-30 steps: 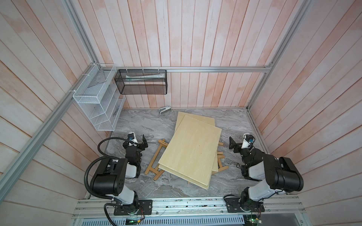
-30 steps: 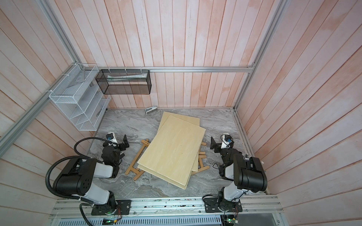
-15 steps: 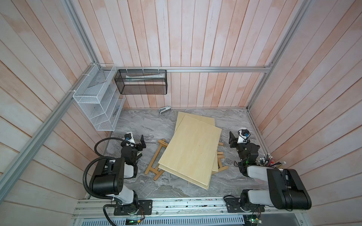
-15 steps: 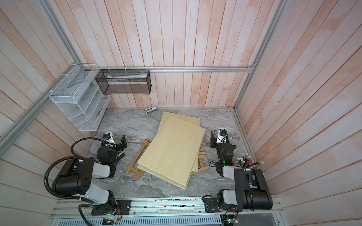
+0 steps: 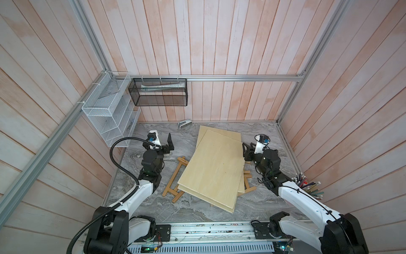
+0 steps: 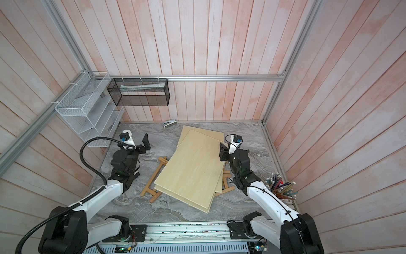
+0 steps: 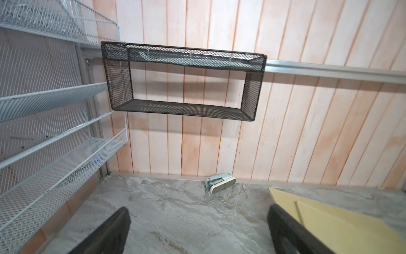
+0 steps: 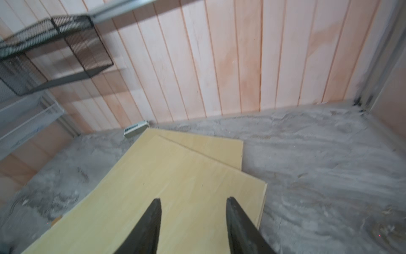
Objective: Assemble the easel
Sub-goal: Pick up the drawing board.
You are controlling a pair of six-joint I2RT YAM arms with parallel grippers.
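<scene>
My left gripper should grab the top board's edge (image 5: 192, 159) across from my right gripper, and both should raise the top board first, because the pale boards (image 5: 214, 169) cover the easel.
The wooden easel (image 5: 175, 177) (image 6: 153, 178) lies flat on the grey marbled table, mostly hidden beneath two stacked pale boards. The top board (image 5: 213, 169) (image 6: 193, 169) (image 8: 175, 187) sits skewed on the lower board (image 5: 228, 136) (image 8: 211, 145). Another piece of the easel (image 5: 248, 187) pokes out on the right. My left gripper (image 5: 159, 145) (image 7: 197, 211) hovers open over bare table left of the boards. My right gripper (image 5: 249, 151) (image 8: 193, 200) hangs above the top board's right edge, jaws apart with nothing between them.
A white wire rack (image 5: 109, 114) hangs on the left wall and a black mesh shelf (image 5: 158, 92) on the back wall. A small white and blue stapler (image 5: 184, 123) (image 7: 219, 184) lies by the back wall. A cup of pencils (image 5: 307, 187) stands at the right edge.
Both arms have stretched out from a folded pose toward the back. The right gripper has come over the board's right edge and its jaws have narrowed. The boards and easel have not moved.
</scene>
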